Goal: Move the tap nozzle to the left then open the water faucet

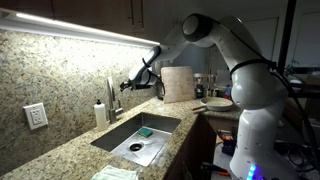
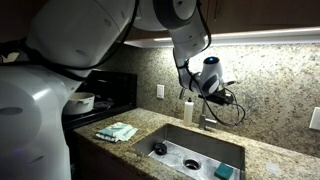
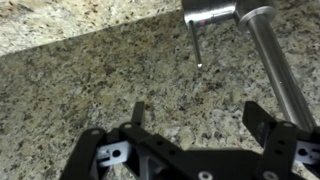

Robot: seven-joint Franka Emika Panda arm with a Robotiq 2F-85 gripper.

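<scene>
The faucet's thin handle is still beyond my open fingers, which tilt toward the granite wall (image 3: 95, 33). I should turn my gripper square and move it to the handle's tip (image 3: 199, 64).
The chrome water faucet (image 1: 114, 106) stands at the back of the sink, next to a white soap bottle (image 1: 100, 113). Its thin arched tap nozzle (image 1: 110, 87) rises above the base. My gripper (image 1: 136, 82) hovers close beside the top of the nozzle, open and empty. In an exterior view the gripper (image 2: 210, 86) hides most of the faucet; only the base (image 2: 206, 120) shows. In the wrist view the open fingers (image 3: 200, 120) face the granite wall, with the chrome nozzle tube (image 3: 276, 62) just beyond the right finger and the faucet body (image 3: 210, 12) with its thin handle (image 3: 195, 45) ahead.
A steel sink (image 1: 152, 120) with a blue sponge (image 1: 145, 131) is set in the granite counter. A cutting board (image 1: 178, 84) leans at the back. A cloth (image 2: 117, 131) and a pot (image 2: 82, 101) sit beside the sink (image 2: 170, 135). A wall outlet (image 1: 35, 116) is nearby.
</scene>
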